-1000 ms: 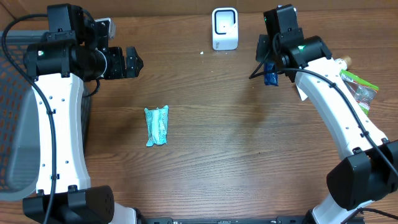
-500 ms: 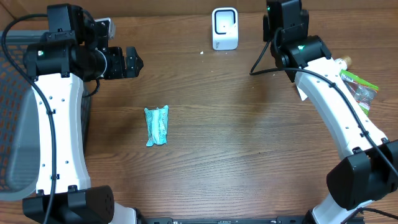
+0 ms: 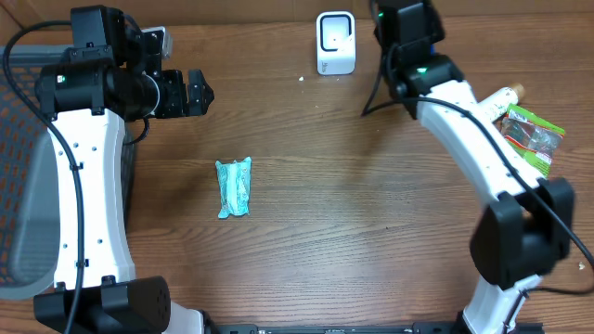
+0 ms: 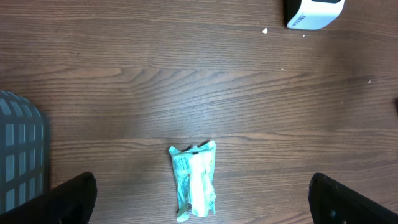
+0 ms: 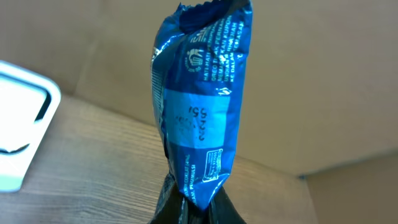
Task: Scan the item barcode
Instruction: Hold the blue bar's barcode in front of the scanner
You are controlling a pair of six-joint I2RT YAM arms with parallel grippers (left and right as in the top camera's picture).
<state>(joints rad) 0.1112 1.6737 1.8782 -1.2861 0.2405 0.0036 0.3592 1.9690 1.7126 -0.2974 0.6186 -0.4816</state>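
The blue packet is off to one side of the white scanner, so next my right gripper moves it over the scanner's face before putting it down.
A blue snack packet stands upright in my right gripper, which is shut on its lower end. White print faces the right wrist camera. The white scanner stands at the table's back edge, and the right wrist view shows it at the far left. From overhead the right wrist sits just right of the scanner and hides the blue packet. A teal packet lies flat on the wood. My left gripper hovers open above the teal packet without touching it.
A green packet and a cream tube lie at the right edge of the table. A grey basket stands off the left side, its corner showing in the left wrist view. A cardboard wall rises behind the table.
My right arm has swung left and back toward the scanner, and the blue packet has gone under the wrist in the overhead view. The left arm and teal packet have not moved.
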